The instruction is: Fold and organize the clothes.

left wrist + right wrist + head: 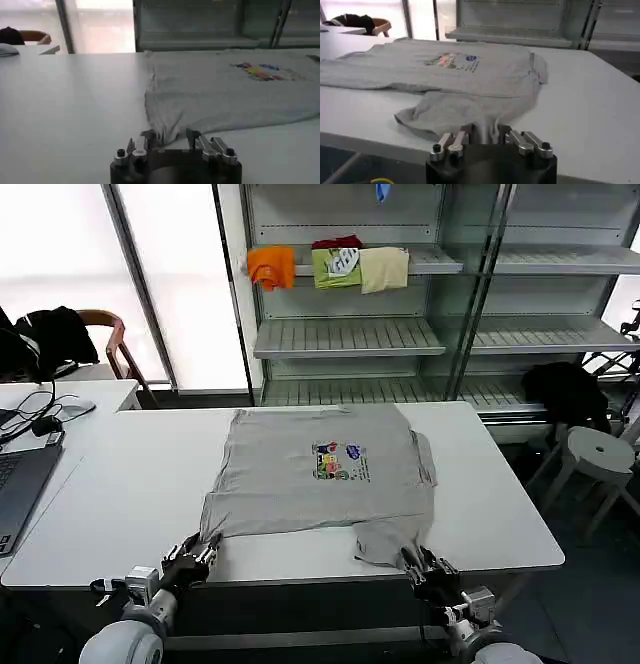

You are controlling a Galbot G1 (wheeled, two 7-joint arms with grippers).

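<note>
I can see the shirt's near corner in soft creases [168,125], so its far side [300,421] should fold over flat and hide the print when I bring it nearer.
A light grey shirt [300,474] with a small multicolour chest print lies spread flat on the white table [130,484]. My left gripper [205,548] is at the table's near edge, at the shirt's near left corner. In the left wrist view that corner of the shirt [225,95] reaches in between the parted fingers of the left gripper [170,135], which is open. My right gripper [415,560] is at the near right flap. In the right wrist view the right gripper's fingers are still parted, with bunched cloth of the shirt [470,75] between them.
A laptop [15,484] sits on the table's left side. Shelves behind hold orange [270,266], green [338,266] and cream [384,269] folded garments. A white stool [598,452] and a black clothing heap [565,389] stand to the right.
</note>
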